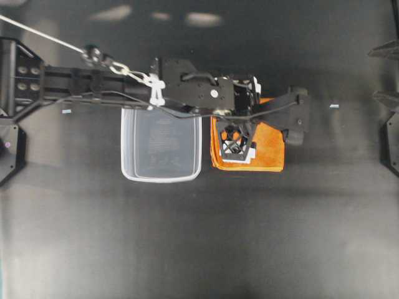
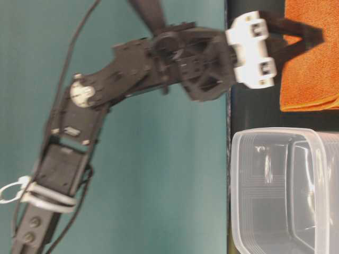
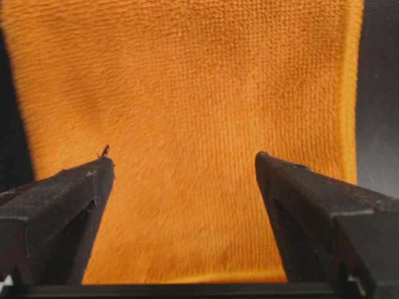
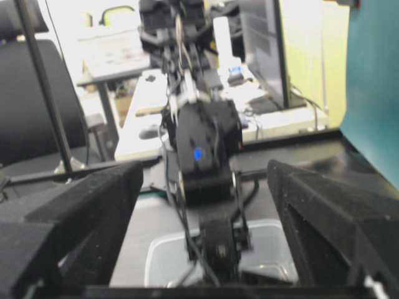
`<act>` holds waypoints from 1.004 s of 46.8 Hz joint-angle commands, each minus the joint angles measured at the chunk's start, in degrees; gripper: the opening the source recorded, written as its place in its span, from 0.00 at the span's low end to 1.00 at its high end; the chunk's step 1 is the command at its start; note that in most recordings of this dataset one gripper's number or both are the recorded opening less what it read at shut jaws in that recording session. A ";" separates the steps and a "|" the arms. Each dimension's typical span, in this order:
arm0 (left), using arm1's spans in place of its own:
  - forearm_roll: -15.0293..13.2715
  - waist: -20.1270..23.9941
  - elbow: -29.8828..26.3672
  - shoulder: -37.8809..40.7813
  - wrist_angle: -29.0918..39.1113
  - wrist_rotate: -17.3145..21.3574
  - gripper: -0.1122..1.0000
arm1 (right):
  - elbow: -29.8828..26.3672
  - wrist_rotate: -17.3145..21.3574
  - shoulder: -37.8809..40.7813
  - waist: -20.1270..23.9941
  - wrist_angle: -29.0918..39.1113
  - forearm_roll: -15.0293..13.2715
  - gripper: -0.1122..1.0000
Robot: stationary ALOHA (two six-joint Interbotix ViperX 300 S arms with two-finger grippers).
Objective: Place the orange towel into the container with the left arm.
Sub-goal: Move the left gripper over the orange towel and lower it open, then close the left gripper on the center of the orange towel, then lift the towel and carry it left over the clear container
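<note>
The orange towel will bunch up where I pinch it and hang down on both sides when I lift it, because the towel's loose cloth reaches across my open fingers.
The orange towel lies flat on the black table, just right of the clear container. My left gripper points down over the towel's left part, jaws open and empty. In the left wrist view the towel fills the frame and both fingertips sit low over it; I cannot tell whether they touch. From table level the left gripper hangs over the towel, beside the empty container. My right gripper is open and empty at the right edge of the overhead view, facing the container.
The left arm with its grey cable crosses above the container's far rim. Two small white tags lie on the table. A teal wall stands behind the table.
</note>
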 commanded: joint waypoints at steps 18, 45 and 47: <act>0.18 -1.32 0.09 2.46 -2.46 -0.18 0.85 | -0.44 0.44 0.18 0.09 -0.88 0.00 0.80; 0.18 -3.25 -3.96 -7.65 0.62 0.00 0.15 | -0.79 0.62 -0.70 0.70 -0.88 0.00 0.80; 0.18 -3.60 -4.31 -9.67 1.05 0.18 0.15 | -0.79 0.62 -0.70 0.88 -0.88 0.00 0.80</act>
